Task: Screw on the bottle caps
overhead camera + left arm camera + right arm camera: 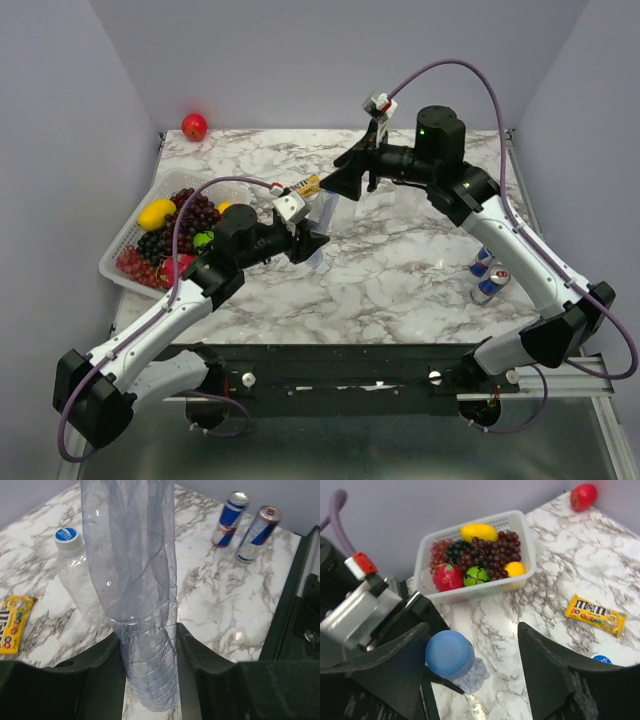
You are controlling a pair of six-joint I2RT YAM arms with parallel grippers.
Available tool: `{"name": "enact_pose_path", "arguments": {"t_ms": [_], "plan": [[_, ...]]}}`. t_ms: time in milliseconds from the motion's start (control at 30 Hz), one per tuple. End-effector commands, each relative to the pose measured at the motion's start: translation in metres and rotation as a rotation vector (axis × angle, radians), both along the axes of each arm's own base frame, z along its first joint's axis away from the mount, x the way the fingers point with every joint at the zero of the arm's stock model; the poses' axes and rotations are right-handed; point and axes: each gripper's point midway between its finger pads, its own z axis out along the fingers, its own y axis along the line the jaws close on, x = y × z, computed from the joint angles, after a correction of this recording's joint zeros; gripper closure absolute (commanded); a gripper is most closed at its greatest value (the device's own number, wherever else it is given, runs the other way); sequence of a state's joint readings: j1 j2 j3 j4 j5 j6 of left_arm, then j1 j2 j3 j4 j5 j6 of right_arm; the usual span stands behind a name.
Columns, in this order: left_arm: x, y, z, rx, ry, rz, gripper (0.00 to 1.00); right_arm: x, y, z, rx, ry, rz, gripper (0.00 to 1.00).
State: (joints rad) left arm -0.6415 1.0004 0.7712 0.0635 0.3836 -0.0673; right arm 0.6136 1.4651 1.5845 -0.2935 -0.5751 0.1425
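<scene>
Next, my open right gripper centers itself over the cap before I twist, because the blue cap point(450, 655) sits close against one of its fingers.
My left gripper point(312, 246) point(149, 632) is shut on the lower body of the slim blue-tinted bottle point(322, 222) point(135, 570) and holds it upright above the marble table. A blue cap point(450, 654) sits on this bottle's top. My right gripper point(336, 184) point(472, 630) hovers over it with jaws wide open; the cap lies close against the left finger point(395, 655), far from the right one. A second, colourless bottle point(82, 587) stands behind with a blue cap point(67, 534) point(601, 658) on it. A third bottle is out of view.
A white basket point(128, 232) point(522, 535) of fruit stands at the left. A red apple point(194, 126) point(583, 496) lies at the far left corner. A yellow candy packet point(306, 185) point(12, 625) point(595, 615) lies near the bottles. Two drink cans point(487, 275) point(230, 512) stand right.
</scene>
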Motion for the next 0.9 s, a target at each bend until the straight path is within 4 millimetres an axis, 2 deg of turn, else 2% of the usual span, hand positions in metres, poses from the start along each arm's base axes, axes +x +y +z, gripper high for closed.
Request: {"name": "enact_pose_path", "arguments": {"t_ms": [0,67,100,133,200,233,500,700,867], "plan": [[-0.051,0.000,0.004,-0.013,-0.050,-0.338,1.00,-0.059,-0.014,0.042,0.106,-0.164,0.363,0.22],[-0.053,0.000,0.004,-0.001,-0.065,-0.360,1.00,-0.075,-0.014,0.036,0.110,-0.181,0.472,0.22],[-0.053,0.001,0.004,-0.002,-0.066,-0.372,1.00,-0.092,-0.016,0.032,0.121,-0.172,0.581,0.23],[-0.053,0.001,0.003,-0.002,-0.065,-0.386,1.00,-0.095,-0.015,0.022,0.123,-0.136,0.618,0.23],[-0.051,-0.001,0.003,0.005,-0.078,-0.399,1.00,-0.103,-0.016,0.019,0.144,-0.106,0.682,0.23],[-0.049,-0.003,0.003,0.005,-0.074,-0.409,1.00,-0.104,-0.015,0.011,0.145,-0.086,0.692,0.23],[-0.046,-0.007,0.010,-0.027,-0.078,-0.413,1.00,-0.102,-0.011,0.014,0.149,-0.100,0.708,0.26],[-0.046,-0.006,0.011,-0.031,-0.083,-0.414,1.00,-0.096,-0.010,0.006,0.140,-0.097,0.655,0.28],[-0.047,-0.006,0.010,-0.031,-0.085,-0.414,1.00,-0.087,-0.007,0.001,0.133,-0.088,0.610,0.37]]}}
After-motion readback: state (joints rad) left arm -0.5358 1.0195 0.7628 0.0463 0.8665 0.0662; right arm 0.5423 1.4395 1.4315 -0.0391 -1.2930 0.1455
